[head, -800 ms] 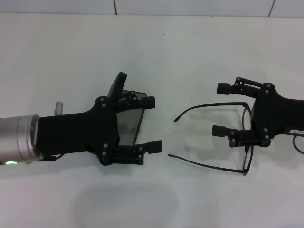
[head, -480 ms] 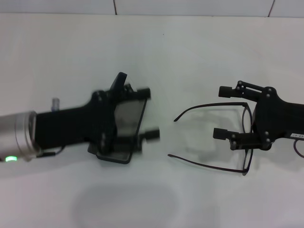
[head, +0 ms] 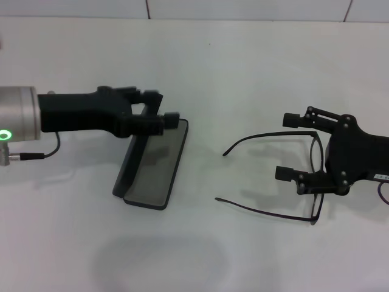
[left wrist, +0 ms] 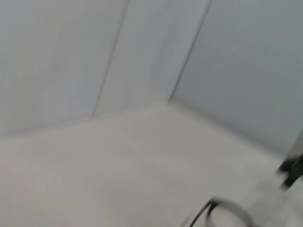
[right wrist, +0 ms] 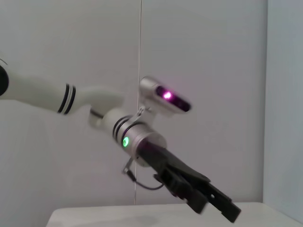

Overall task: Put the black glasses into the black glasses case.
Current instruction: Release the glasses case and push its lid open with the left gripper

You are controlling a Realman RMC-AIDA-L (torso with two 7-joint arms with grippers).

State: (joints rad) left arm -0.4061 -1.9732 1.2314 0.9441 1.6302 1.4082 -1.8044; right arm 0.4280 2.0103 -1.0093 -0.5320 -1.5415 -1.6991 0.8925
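Note:
The raised lid's far end [head: 152,104] has my left gripper's open fingers lined up across it, so I should continue to move in until they can close on the lid [head: 143,131].
The black glasses case [head: 159,164] lies open on the white table, left of centre, grey lining up, its lid [head: 126,167] raised along the left side. My left gripper [head: 162,107] is turned on edge, open and empty, above the case's far end; it also shows in the right wrist view [right wrist: 213,207]. The black glasses [head: 261,209] lie unfolded at the right, temple arms pointing left toward the case. My right gripper [head: 285,146] is open over the glasses' front frame, its fingers on either side of the far temple arm, holding nothing.
The white table [head: 243,67] runs back to a tiled wall edge [head: 243,19]. A thin cable [head: 42,155] hangs from the left wrist. Bare table lies between case and glasses.
My left gripper has rolled on edge and drawn back left and away from the case, which now lies uncovered with its lid up. The right gripper has barely moved.

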